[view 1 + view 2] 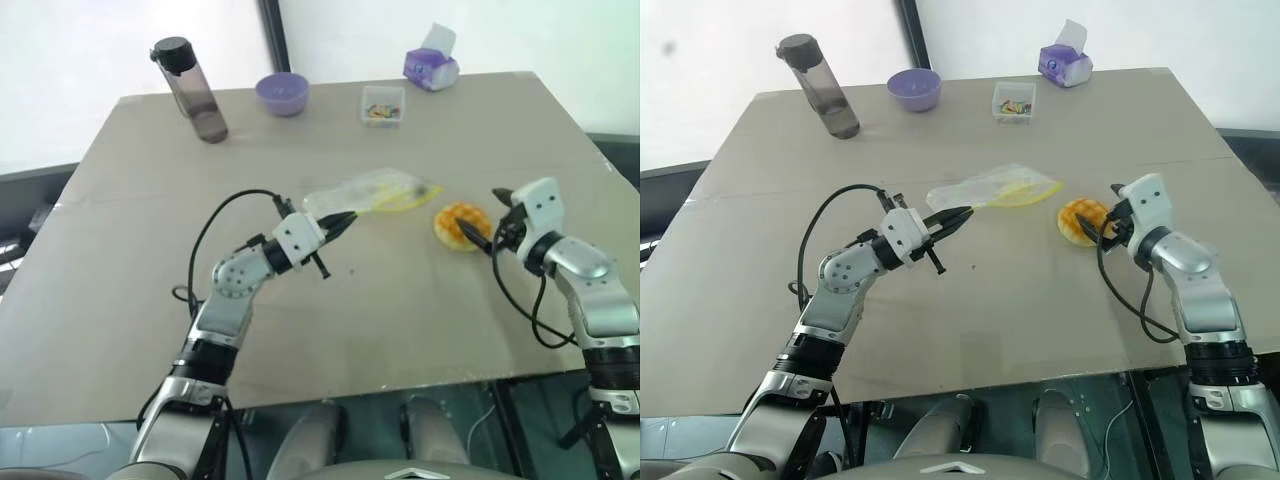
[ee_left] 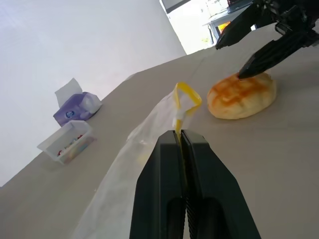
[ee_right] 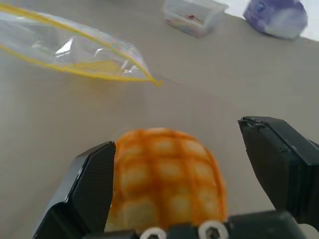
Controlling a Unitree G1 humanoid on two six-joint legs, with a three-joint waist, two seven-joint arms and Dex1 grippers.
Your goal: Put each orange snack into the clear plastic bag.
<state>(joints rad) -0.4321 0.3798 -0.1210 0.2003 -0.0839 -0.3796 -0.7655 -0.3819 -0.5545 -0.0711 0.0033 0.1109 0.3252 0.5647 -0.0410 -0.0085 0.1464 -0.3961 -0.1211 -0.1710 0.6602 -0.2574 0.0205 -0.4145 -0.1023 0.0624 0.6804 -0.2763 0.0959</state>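
Observation:
The yellow seal strip (image 1: pixel 407 199) hangs open in a loop, so I expect that the clear plastic bag (image 1: pixel 365 191) will slip over the orange snack when I push the snack in.
One orange snack (image 1: pixel 460 225), a round bun with a grid top, lies on the table right of centre. My right gripper (image 1: pixel 490 217) stands open at the bun's right side; in the right wrist view the bun (image 3: pixel 167 184) sits between its two spread fingers. The clear plastic bag (image 1: pixel 375 192) lies just left of the bun, with its yellow seal strip along the edge. My left gripper (image 1: pixel 345 220) is shut on the bag's near edge, pinching the yellow strip (image 2: pixel 183 99) between its fingers.
Along the far side of the table (image 1: pixel 400 330) stand a dark bottle (image 1: pixel 195 90), a purple bowl (image 1: pixel 283 93), a small clear box of colourful bits (image 1: pixel 383 105) and a purple tissue pack (image 1: pixel 432 65). The table's right edge runs close behind my right arm.

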